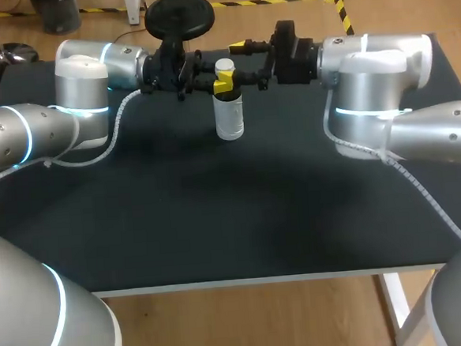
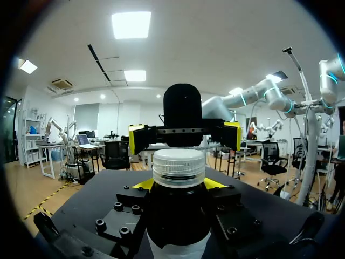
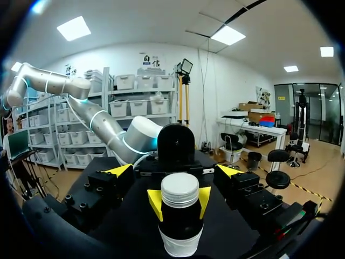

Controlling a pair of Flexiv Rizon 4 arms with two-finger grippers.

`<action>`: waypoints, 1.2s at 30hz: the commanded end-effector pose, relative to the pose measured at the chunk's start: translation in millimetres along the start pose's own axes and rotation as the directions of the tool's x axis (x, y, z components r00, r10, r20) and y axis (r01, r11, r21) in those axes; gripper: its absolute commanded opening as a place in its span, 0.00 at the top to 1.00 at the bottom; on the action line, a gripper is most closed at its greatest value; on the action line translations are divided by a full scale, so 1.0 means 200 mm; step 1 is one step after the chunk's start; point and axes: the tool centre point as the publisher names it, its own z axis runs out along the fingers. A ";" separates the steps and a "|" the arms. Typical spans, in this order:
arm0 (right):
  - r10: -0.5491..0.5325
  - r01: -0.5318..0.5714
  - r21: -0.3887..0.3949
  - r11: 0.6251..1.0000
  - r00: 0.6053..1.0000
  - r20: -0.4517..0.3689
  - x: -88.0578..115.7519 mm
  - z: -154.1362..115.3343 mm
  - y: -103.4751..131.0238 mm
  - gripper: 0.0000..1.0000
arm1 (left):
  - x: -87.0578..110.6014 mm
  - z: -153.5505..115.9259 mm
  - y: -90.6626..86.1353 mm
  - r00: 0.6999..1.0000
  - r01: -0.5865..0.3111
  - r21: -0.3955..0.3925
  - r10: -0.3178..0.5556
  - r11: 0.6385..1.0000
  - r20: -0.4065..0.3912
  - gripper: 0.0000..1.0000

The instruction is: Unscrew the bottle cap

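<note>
My left gripper is holding the upper part [image 1: 224, 84] of the bottle below the cap, so the bottle's lower end [image 1: 230, 127] should swing a little to the right when I turn the white screw cap.
A small bottle [image 1: 229, 118] with a white screw cap [image 1: 224, 65] stands upright at the far middle of the black table [image 1: 217, 213]. My left gripper [image 1: 223, 85] comes in from the left and is shut on the bottle's neck just below the cap; its yellow tips press both sides of the bottle [image 2: 178, 216]. My right gripper [image 1: 248, 62] faces it from the right, wide open. In the right wrist view its yellow tips stand far apart, one on either side of the cap [image 3: 179, 190], touching nothing.
A black round stool [image 1: 178, 17] stands on the floor beyond the table's far edge. Both arms' silver elbows rest low over the table's left and right ends.
</note>
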 end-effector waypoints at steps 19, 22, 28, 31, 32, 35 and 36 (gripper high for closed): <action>0.009 -0.008 -0.037 0.999 1.000 0.023 0.02 0.09 -0.05 0.00 | -0.01 0.00 0.00 1.000 0.001 -0.001 -0.001 1.000 -0.003 1.00; 0.000 0.003 -0.045 0.999 0.998 0.064 0.03 0.09 -0.06 0.00 | -0.01 0.00 0.00 1.000 0.001 -0.001 -0.001 1.000 -0.003 1.00; -0.013 0.025 -0.076 0.997 0.989 0.151 0.05 0.11 -0.06 0.00 | -0.01 0.00 0.00 1.000 0.001 -0.001 -0.001 1.000 -0.003 1.00; -0.023 0.038 -0.081 0.996 0.983 0.183 0.05 0.11 -0.06 0.00 | -0.01 0.00 0.00 1.000 0.001 -0.001 -0.001 1.000 -0.003 1.00; -0.023 0.040 -0.086 0.995 0.981 0.191 0.05 0.11 -0.06 0.00 | -0.01 0.00 0.00 1.000 0.001 -0.001 -0.001 1.000 -0.003 1.00; -0.020 0.039 -0.087 0.995 0.978 0.208 0.05 0.11 -0.05 0.00 | -0.01 0.00 0.00 1.000 0.001 -0.001 -0.001 1.000 -0.003 1.00; -0.017 0.037 -0.088 0.995 0.975 0.220 0.05 0.11 -0.05 0.00 | -0.01 0.00 0.00 1.000 0.001 -0.001 -0.001 1.000 -0.003 1.00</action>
